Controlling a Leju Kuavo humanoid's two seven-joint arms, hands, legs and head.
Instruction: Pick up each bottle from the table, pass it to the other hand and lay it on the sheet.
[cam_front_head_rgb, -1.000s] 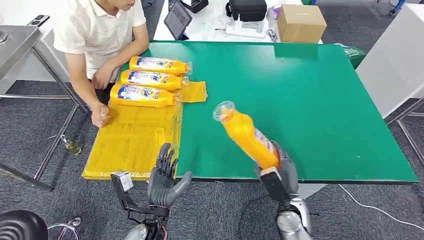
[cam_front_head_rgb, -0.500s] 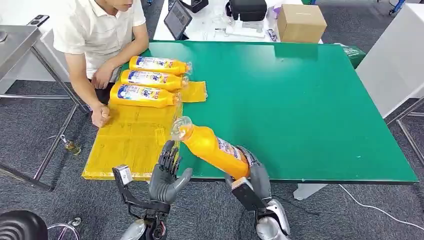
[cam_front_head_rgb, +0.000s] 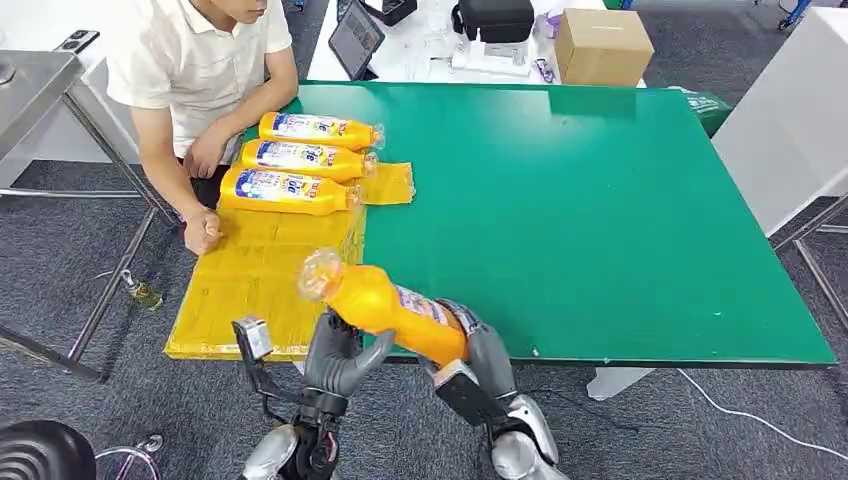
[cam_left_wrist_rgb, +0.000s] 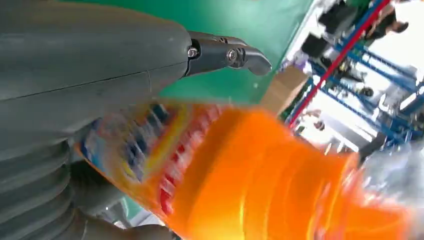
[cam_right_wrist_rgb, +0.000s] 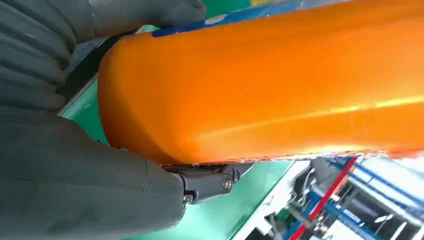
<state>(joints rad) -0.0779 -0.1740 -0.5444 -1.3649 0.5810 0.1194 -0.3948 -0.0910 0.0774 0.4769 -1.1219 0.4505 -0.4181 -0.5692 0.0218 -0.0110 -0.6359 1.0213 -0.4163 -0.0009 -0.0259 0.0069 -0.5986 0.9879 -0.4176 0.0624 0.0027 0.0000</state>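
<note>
My gripper is going to lay down the orange bottle (cam_front_head_rgb: 395, 312), and it should settle label up instead of rolling, because the other bottles (cam_front_head_rgb: 305, 158) lie on their sides with their labels up.
My right hand (cam_front_head_rgb: 486, 352) grips an orange bottle (cam_front_head_rgb: 400, 305) by its base, held tilted over the table's near edge with its clear cap pointing left above the yellow sheet (cam_front_head_rgb: 255, 290). My left hand (cam_front_head_rgb: 335, 360) is just under the bottle's neck end, thumb spread, its fingers hidden behind the bottle. In the left wrist view the bottle (cam_left_wrist_rgb: 260, 170) lies close against the palm with the fingers (cam_left_wrist_rgb: 225, 52) stretched out above it. The right wrist view has the bottle (cam_right_wrist_rgb: 280, 85) wrapped by my hand. Three more orange bottles (cam_front_head_rgb: 305, 158) lie side by side at the sheet's far end.
A person (cam_front_head_rgb: 190, 60) sits at the left of the green table (cam_front_head_rgb: 600, 220), one fist (cam_front_head_rgb: 200, 232) resting by the sheet's left edge. A cardboard box (cam_front_head_rgb: 600, 45) and a tablet (cam_front_head_rgb: 355, 38) stand beyond the table's far edge.
My right hand has swung the bottle left, from above the green table to over the sheet's near corner, until it meets my left hand. The left hand rose slightly.
</note>
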